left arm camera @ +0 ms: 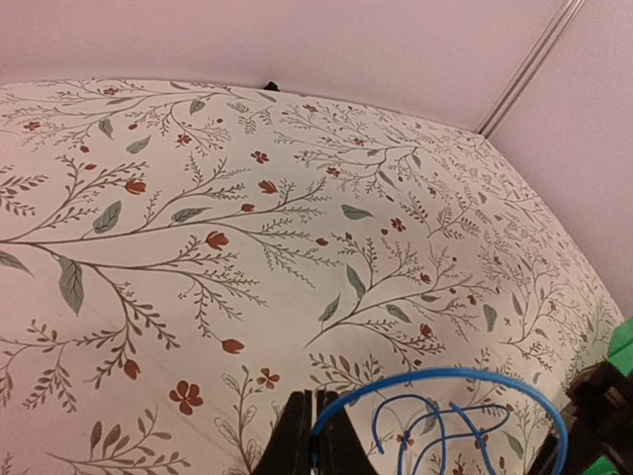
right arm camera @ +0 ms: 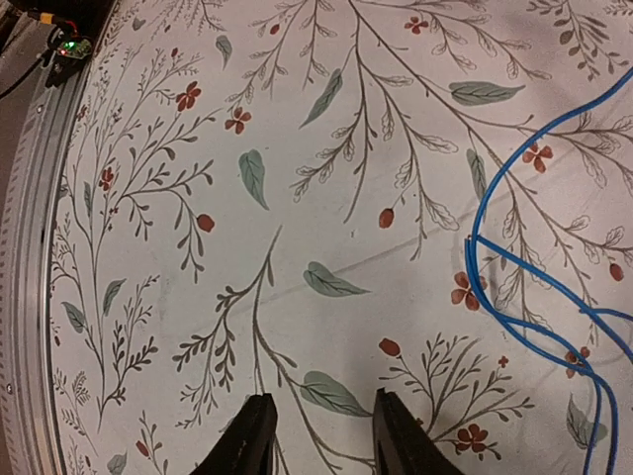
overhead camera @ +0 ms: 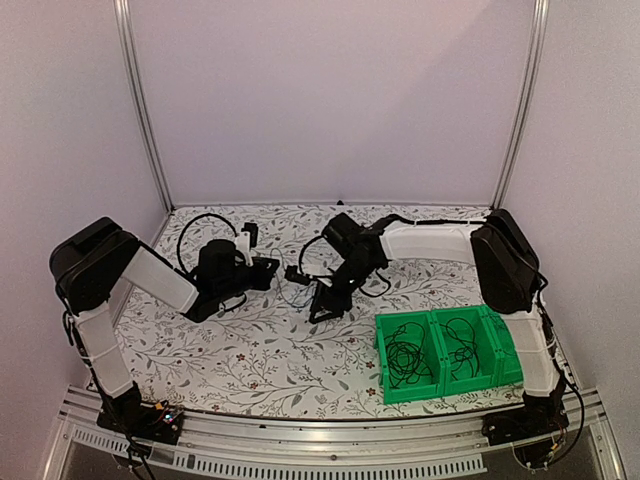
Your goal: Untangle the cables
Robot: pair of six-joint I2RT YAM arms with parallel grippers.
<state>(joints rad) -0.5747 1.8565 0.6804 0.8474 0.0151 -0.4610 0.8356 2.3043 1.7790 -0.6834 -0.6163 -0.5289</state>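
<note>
Next, I grip the blue cable's lower strand with my right gripper before my left gripper lets go of it, because the blue cable's crossed loops lie next to my right gripper's empty fingers.
A bright blue cable arches up out of my left gripper, whose jaws are shut on it, and loops off to the right above the floral tabletop. In the top view the left gripper sits left of centre. My right gripper hovers just to its right. In the right wrist view the right gripper is open and empty over bare tabletop. The blue cable lies in loops to the right of its fingers, apart from them. Black cables lie coiled in a green bin.
The green bin with three compartments stands at the front right; black coils lie in the left and middle ones. Walls and metal posts close in the back and sides. The table's metal front rail shows at the left of the right wrist view.
</note>
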